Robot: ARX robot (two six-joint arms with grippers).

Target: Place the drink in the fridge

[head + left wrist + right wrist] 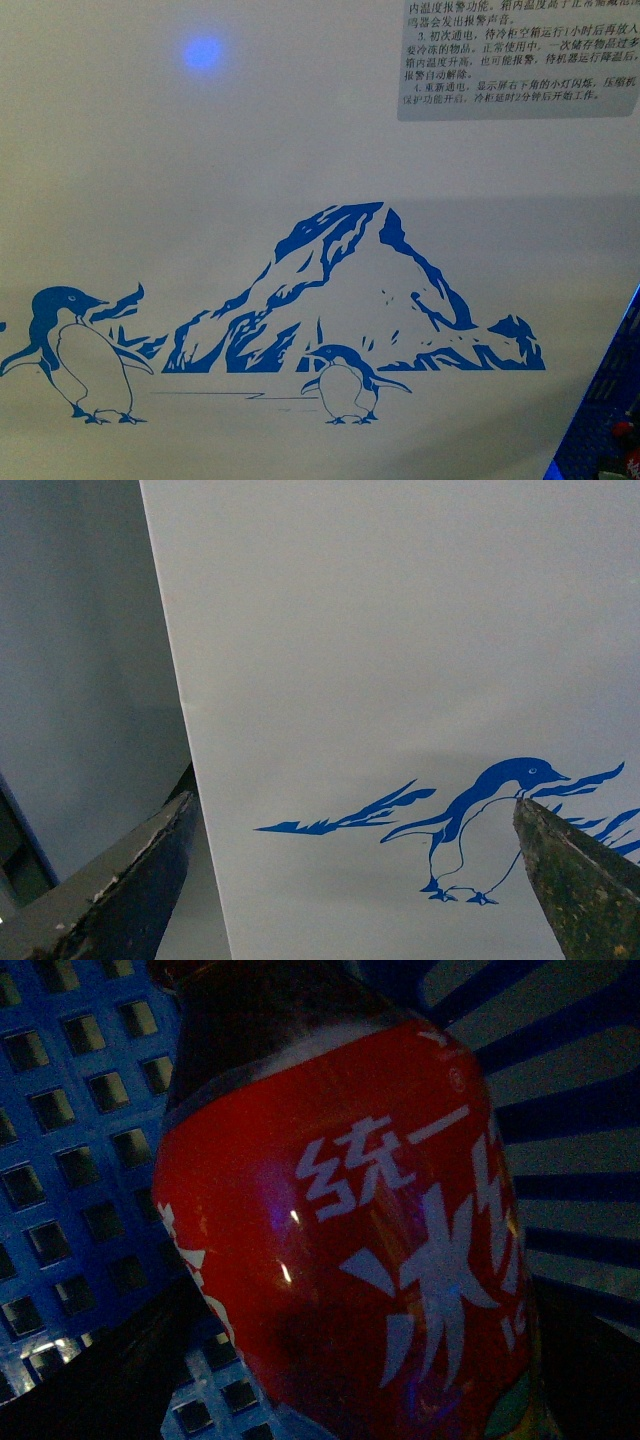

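Open blue mesh (75,1100) can be seen all around the drink (345,1220), so I expect the drink to come out freely and leave the basket empty when I pick it up.
The fridge (300,180) fills the front view at close range: a white wall with a blue mountain and two penguins. The same wall and one penguin show in the left wrist view (400,680). My left gripper (350,880) is open and empty, its two dark fingers (120,880) spread just in front of that wall. In the right wrist view the drink (340,1230) fills the dim picture, with its red label and white characters and dark liquid above; its cap is out of view. My right gripper (350,1400) is open, with the bottle between its dark fingers.
The drink lies against a blue plastic mesh basket (70,1120). A sliver of that basket (605,420), with something red in it, shows at the front view's bottom right. A grey text label (515,60) and a blue light spot (202,52) are on the fridge wall.
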